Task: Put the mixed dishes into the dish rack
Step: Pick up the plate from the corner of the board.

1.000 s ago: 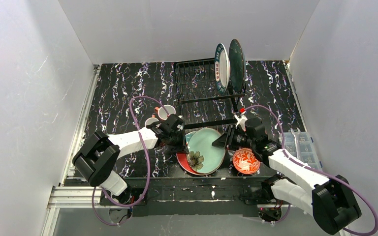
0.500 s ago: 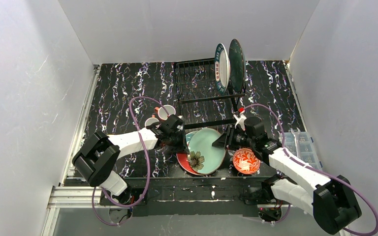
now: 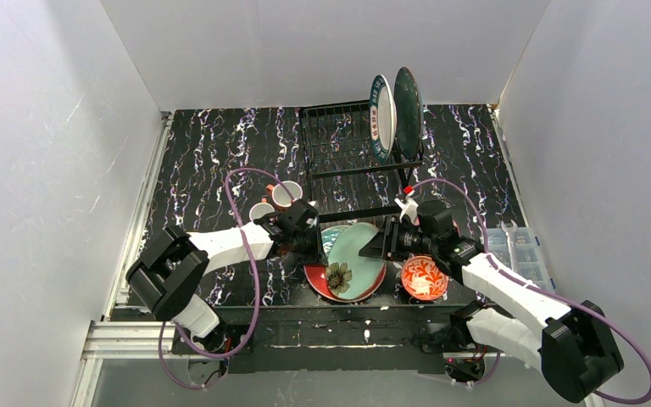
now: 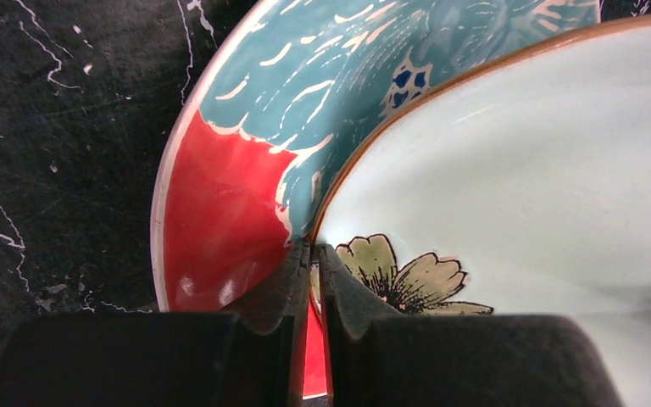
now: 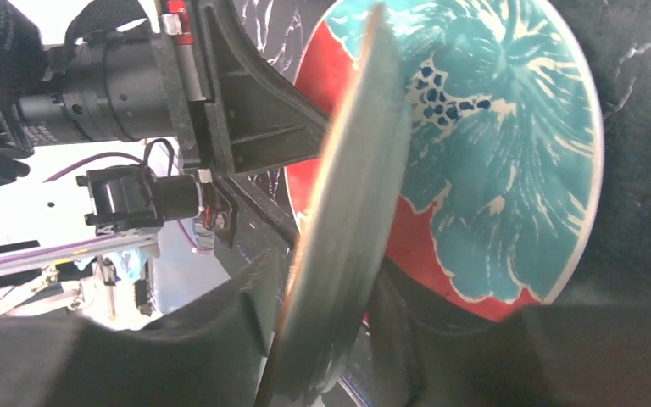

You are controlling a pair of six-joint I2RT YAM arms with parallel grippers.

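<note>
Both grippers pinch the pale green plate's rim (image 3: 329, 259), so next my left gripper opens and backs away before my right gripper lifts the plate into the dish rack (image 3: 358, 134).
The pale green plate (image 3: 358, 250) with a flower print is tilted up on edge over the red plate (image 3: 315, 276), which lies flat on the table. My left gripper (image 3: 318, 242) is shut on the pale green plate's left rim (image 4: 542, 186); the left wrist view also shows the red plate (image 4: 212, 229) underneath. My right gripper (image 3: 387, 243) is closing on the plate's right rim (image 5: 347, 212), with the red plate (image 5: 492, 127) behind. The dish rack (image 3: 343, 161) holds the white plate (image 3: 381, 114) and the dark teal plate (image 3: 408, 108) upright at its right end.
Two red-brown mugs with white insides (image 3: 263, 209) (image 3: 286, 193) stand left of the rack. One red-patterned bowl (image 3: 424, 277) sits right of the red plate, under my right arm. A clear plastic compartment box (image 3: 521, 254) lies at the table's right edge. White walls enclose three sides.
The pale green plate has tipped slightly further on edge. The left gripper kept its hold; the right one opened a little, is closing again, and moved slightly up and closer to the left one.
</note>
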